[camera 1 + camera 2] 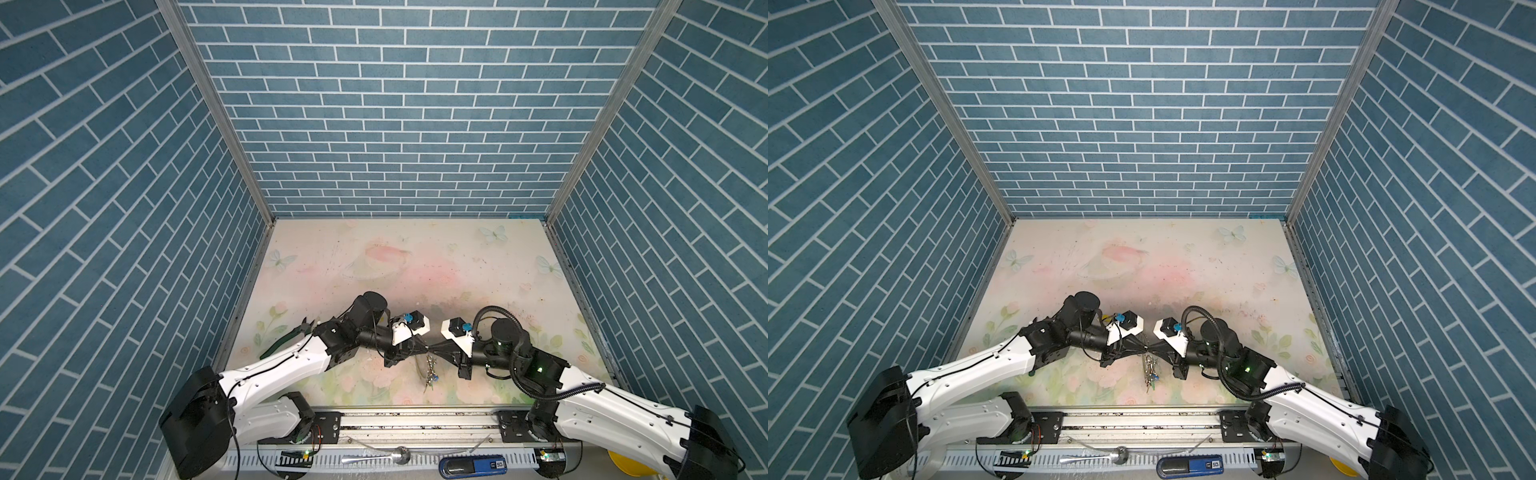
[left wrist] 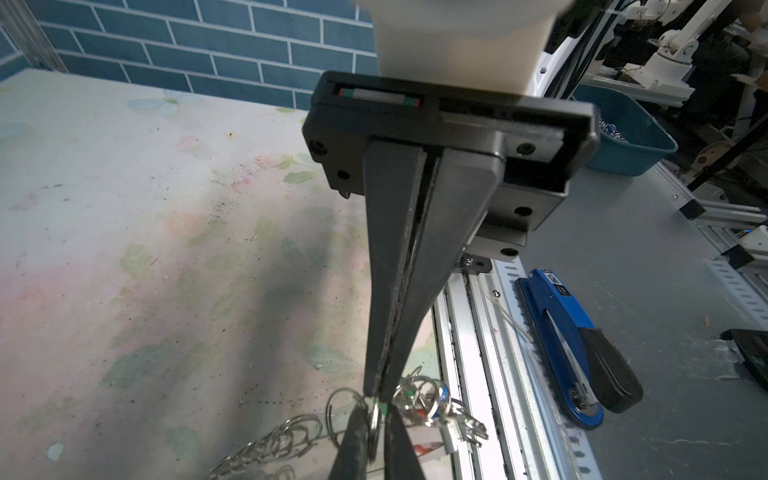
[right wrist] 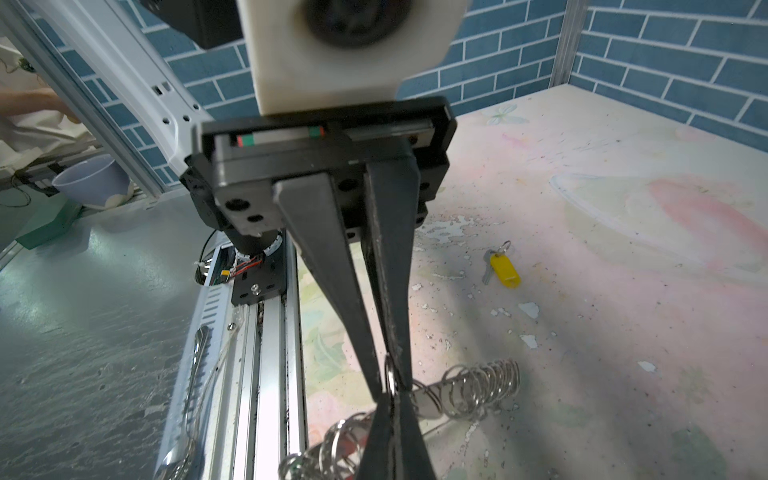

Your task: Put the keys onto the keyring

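Observation:
The keyring hangs on edge and both my grippers pinch the same ring, so I should put the keyring down flat and hold its plate with my left gripper.
In both top views my left gripper and right gripper meet tip to tip above the front middle of the table. A bunch of keys hangs below that point. In the left wrist view my left gripper is shut on a silver ring with a green tag beside it. The right gripper's fingers, pressed together, pinch the same ring from the opposite side. The keyring shows as a curved metal plate edged with silver rings trailing to both sides. Keys with blue, red and green tags dangle from it. A yellow-tagged key lies alone on the table.
Green-handled pliers lie at the table's left side, partly under my left arm. Past the front rail lie a blue stapler and a spoon. A blue bin and a pale cup stand off the table.

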`<state>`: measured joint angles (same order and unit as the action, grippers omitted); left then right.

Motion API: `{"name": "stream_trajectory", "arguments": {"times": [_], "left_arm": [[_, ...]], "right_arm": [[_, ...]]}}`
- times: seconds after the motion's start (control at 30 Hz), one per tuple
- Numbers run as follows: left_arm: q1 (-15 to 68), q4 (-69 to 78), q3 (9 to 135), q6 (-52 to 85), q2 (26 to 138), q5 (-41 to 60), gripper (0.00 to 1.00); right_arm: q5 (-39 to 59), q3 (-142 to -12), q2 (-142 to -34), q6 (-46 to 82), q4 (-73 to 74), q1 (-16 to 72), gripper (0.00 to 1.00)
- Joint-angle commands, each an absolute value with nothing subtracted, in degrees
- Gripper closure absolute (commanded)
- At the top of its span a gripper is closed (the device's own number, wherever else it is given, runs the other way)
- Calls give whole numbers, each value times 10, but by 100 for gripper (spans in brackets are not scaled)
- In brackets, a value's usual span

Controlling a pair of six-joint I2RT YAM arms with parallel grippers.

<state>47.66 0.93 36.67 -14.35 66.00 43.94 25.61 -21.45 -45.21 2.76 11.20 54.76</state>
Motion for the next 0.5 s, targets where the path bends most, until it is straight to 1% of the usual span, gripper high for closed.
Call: {"name": "stream_trajectory", "arguments": {"times": [0.0,0.23,0.37,0.47], "left_arm": [[480,39,348,-137,650,436,83],[479,49,349,-132,651,439,83],[479,50,349,-129,652,443,86],[479,50,349,-129,657,448,91]], "right_arm": [[240,-189,-429,43,172,551,100],[256,-182,-433,54,185,550,100],[254,-178,-433,55,195,551,100],[252,-179,-435,55,192,551,100]]}}
